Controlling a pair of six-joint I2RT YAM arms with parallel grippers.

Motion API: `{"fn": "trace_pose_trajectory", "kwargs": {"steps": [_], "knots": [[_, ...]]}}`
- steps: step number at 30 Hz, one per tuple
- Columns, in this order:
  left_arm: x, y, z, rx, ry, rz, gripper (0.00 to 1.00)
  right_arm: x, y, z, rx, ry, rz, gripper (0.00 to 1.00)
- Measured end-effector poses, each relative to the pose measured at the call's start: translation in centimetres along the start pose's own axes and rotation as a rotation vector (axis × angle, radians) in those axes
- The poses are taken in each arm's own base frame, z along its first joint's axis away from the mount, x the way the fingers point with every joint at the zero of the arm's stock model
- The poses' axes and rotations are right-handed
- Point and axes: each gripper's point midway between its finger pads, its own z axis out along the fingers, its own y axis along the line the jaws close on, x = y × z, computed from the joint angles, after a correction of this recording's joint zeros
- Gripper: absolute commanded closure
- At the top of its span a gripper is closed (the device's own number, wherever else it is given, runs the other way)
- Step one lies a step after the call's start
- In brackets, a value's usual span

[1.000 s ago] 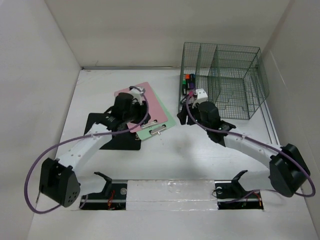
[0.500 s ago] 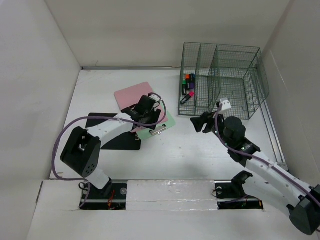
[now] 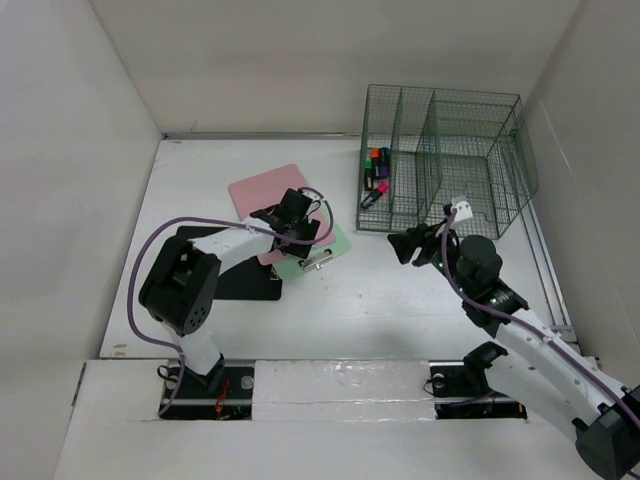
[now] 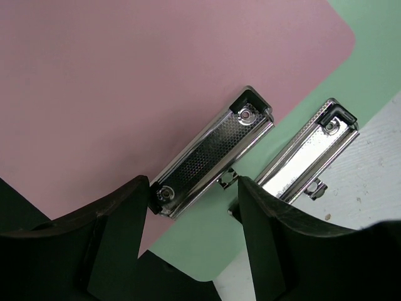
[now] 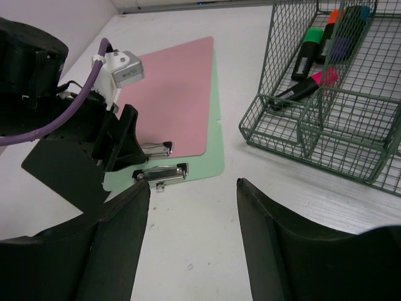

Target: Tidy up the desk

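Note:
The pink clipboard's clip lies away from my right gripper, so my left gripper should take the clip first and present its loose end to my right gripper.
The desk is a white tabletop between white walls. A pink clipboard lies on a green clipboard, and both overlap a black clipboard. My left gripper is open, low over the clip end of the pink board. In the left wrist view my left gripper has its jaws either side of the pink board's metal clip, with the green board's clip beside it. My right gripper is open and empty above bare desk, as the right wrist view shows.
A green wire-mesh rack stands at the back right, with several markers in its left compartment. In the right wrist view the rack is ahead on the right and the clipboards on the left.
My left arm has folded in and its gripper has moved right, to the pink board's clip. My right gripper has pulled back from the rack's front toward the near right.

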Motion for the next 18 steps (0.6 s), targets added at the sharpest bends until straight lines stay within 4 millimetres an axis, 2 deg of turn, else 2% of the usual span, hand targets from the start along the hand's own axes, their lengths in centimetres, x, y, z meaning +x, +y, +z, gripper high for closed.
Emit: {"fn": "trace_pose_trajectory", "kwargs": {"steps": [13, 14, 17, 18], "knots": [[0.0, -0.6, 1.4, 0.021, 0.027, 0.025, 0.45, 0.6, 0.0, 0.2, -0.011, 0.025, 0.004, 0.38], [0.0, -0.6, 1.4, 0.023, 0.028, 0.026, 0.53, 0.6, 0.0, 0.2, -0.011, 0.025, 0.004, 0.38], [-0.1, -0.8, 1.5, 0.033, 0.028, 0.029, 0.67, 0.6, 0.0, 0.2, -0.011, 0.025, 0.004, 0.38], [-0.2, -0.9, 1.7, 0.039, 0.027, 0.032, 0.68, 0.6, 0.0, 0.2, -0.011, 0.025, 0.004, 0.38]]}}
